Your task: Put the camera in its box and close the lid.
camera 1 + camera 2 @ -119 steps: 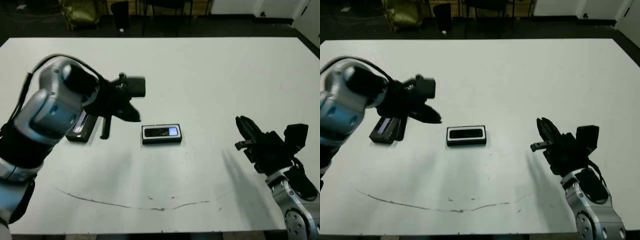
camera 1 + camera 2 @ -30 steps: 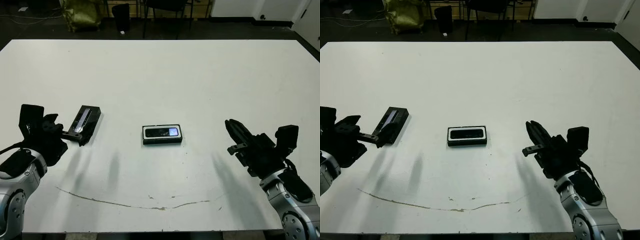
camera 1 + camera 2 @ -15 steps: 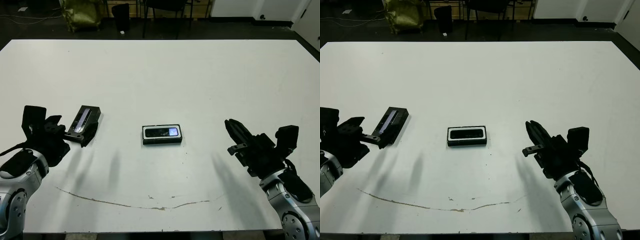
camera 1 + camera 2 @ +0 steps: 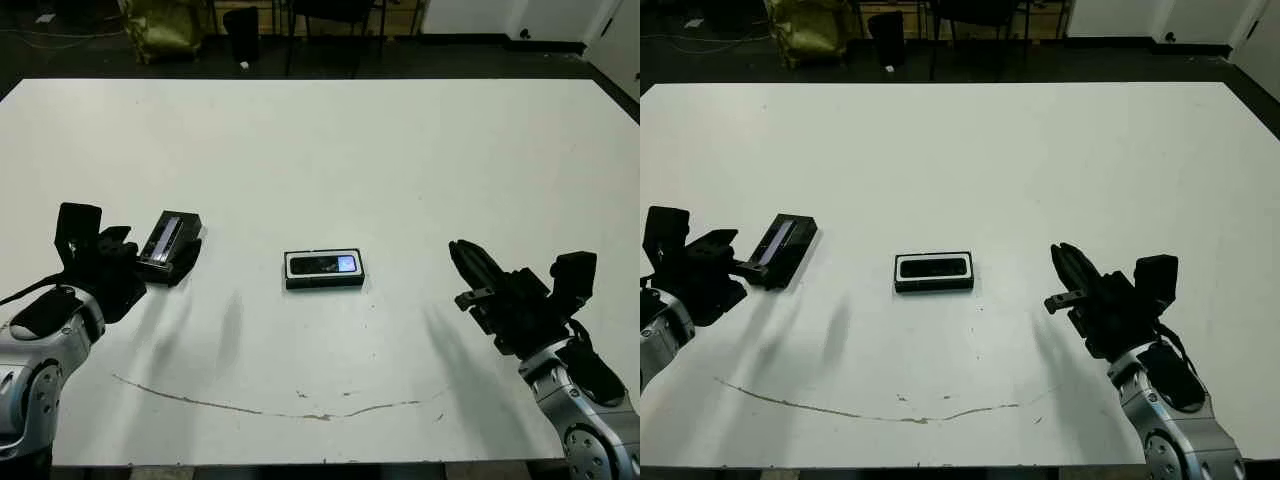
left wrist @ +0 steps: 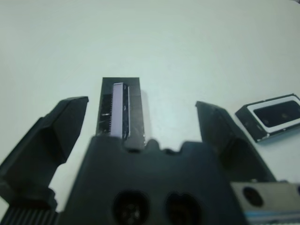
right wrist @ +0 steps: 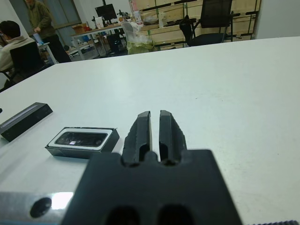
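Observation:
The lid (image 4: pixel 170 239) will go all the way down over the box when I lower it, because the camera lies flat (image 4: pixel 322 264) inside the white lining.
The box (image 4: pixel 323 270), a small black tray with a white lining, lies at the table's middle. The camera (image 4: pixel 322 264) rests inside it, its bluish patch toward the right. The lid (image 4: pixel 170 243), flat and black with a pale strip on top, lies apart to the box's left. My left gripper (image 4: pixel 152 262) is open at the lid's near end. In the left wrist view its fingers (image 5: pixel 56 133) stand wide on either side of the lid (image 5: pixel 121 110), without touching it. My right gripper (image 4: pixel 468 262) is shut and empty, low over the table to the right of the box (image 6: pixel 82 140).
A thin dark scuff line (image 4: pixel 260 408) runs along the table near its front edge. Beyond the far edge stand chair legs and a yellow bag (image 4: pixel 160 25) on a dark floor. One person sits and another stands by desks far behind in the right wrist view.
My left gripper has moved leftward and back toward the lid, and its fingers now flank the lid's near end. The lid and the box have not moved, and the right arm has shifted slightly to the left.

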`<state>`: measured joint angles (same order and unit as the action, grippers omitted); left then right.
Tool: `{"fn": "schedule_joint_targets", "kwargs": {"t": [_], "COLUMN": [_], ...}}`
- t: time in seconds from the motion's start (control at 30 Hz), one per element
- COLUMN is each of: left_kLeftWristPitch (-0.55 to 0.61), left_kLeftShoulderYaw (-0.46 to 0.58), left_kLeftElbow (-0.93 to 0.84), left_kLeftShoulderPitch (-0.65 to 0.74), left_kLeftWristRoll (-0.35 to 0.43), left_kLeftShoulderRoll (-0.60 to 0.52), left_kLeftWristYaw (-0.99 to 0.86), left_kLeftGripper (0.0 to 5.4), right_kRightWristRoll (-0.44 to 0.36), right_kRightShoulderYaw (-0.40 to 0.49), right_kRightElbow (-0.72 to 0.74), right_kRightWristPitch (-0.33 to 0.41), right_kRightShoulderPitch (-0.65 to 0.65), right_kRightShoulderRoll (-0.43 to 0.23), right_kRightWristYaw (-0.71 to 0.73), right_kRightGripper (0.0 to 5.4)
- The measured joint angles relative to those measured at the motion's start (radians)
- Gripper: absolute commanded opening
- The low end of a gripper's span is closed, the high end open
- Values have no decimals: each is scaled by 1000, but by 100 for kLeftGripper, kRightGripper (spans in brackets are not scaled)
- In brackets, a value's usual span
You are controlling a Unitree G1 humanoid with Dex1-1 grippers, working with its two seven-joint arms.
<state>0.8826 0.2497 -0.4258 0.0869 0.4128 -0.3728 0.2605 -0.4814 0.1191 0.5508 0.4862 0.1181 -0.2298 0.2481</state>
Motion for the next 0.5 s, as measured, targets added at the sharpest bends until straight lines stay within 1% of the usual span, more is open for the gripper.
{"fn": "schedule_joint_targets", "kwargs": {"t": [0.27,0.5], "left_kLeftWristPitch": [-3,-18], "left_kLeftShoulderYaw": [-31,-46], "left_kLeftElbow": [64,139], "left_kLeftShoulderPitch": [23,52], "left_kLeftWristRoll": [-23,-39], "left_kLeftShoulderRoll": [-13,-27], "left_kLeftWristYaw": [5,29], "left_kLeftGripper": [538,538], "right_kRightWristRoll": [-8,4], "right_kRightShoulderYaw": [0,0], "right_kRightElbow": [18,13], "right_kRightWristPitch": [6,5], "right_kRightShoulderPitch": [3,8], "right_kRightShoulderRoll": [0,1], "right_kRightWristYaw": [-8,-9], "right_kRightGripper": [0,0]}}
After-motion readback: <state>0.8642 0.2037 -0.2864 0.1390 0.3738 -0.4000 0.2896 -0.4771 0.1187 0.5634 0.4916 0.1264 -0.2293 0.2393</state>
